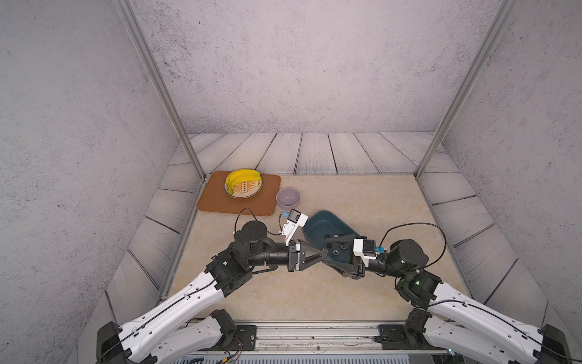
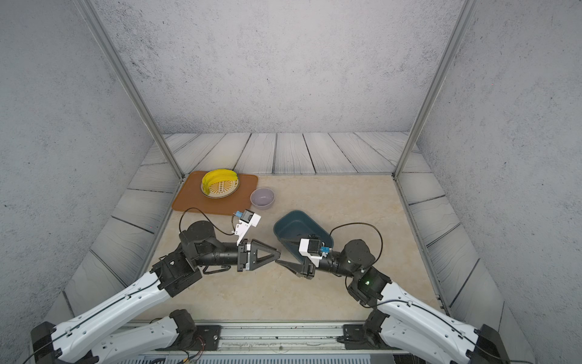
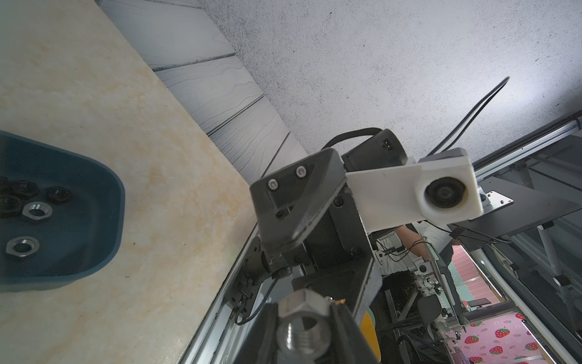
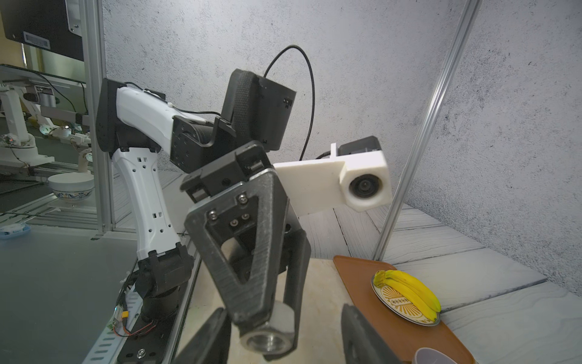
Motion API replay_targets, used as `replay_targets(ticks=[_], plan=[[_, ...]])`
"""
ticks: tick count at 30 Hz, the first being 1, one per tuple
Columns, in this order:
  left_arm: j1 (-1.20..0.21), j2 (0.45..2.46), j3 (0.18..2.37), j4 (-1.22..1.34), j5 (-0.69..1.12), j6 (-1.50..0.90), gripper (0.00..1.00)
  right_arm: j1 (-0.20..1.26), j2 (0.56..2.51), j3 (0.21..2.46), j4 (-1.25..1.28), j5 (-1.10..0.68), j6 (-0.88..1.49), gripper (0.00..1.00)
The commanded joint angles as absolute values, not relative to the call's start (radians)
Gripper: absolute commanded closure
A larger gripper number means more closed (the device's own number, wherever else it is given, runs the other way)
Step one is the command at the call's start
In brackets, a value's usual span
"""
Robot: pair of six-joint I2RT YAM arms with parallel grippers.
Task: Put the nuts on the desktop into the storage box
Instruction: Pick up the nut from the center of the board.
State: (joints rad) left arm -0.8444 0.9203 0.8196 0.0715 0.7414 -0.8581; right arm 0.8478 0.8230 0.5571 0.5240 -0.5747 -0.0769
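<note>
My left gripper is holding the silver nut (image 4: 279, 321) short of the storage box. Next, my right gripper takes the nut from it and lowers the nut into the box (image 1: 325, 227).
A shiny silver nut (image 3: 303, 327) is pinched between the fingertips of my left gripper (image 1: 323, 254), which is shut on it above the desktop (image 1: 283, 293). The nut (image 4: 270, 331) also shows in the right wrist view. My right gripper (image 4: 282, 335) faces it tip to tip, open, its fingers (image 4: 359, 334) standing either side of the nut without touching it. Both grippers meet at the near left rim of the teal storage box (image 1: 319, 222). In the box (image 3: 94, 220) lie silver nuts (image 3: 35, 210) and several black nuts (image 3: 22, 189).
A lavender bowl (image 1: 288, 197) stands behind the box. Beside it, at the back left, lies an orange mat (image 1: 214, 201) with a plate of bananas (image 1: 243, 182). Metal frame posts (image 1: 423, 170) rise at the back corners.
</note>
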Motion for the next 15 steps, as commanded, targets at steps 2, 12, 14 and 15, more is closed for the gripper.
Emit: replay_targets(ticks=[2,12,14,15], plan=[[-0.846,0.913,0.818,0.097,0.735,-0.856,0.72,0.857,0.834,0.553,0.559,-0.585,-0.049,0.39],[-0.847,0.909,0.819,0.089,0.730,-0.852,0.72,0.867,0.838,0.539,0.564,-0.571,-0.044,0.44],[-0.847,0.911,0.819,0.089,0.729,-0.851,0.72,0.867,0.838,0.549,0.547,-0.570,-0.049,0.51],[-0.846,0.911,0.819,0.089,0.728,-0.851,0.72,0.868,0.838,0.551,0.545,-0.573,-0.048,0.53]])
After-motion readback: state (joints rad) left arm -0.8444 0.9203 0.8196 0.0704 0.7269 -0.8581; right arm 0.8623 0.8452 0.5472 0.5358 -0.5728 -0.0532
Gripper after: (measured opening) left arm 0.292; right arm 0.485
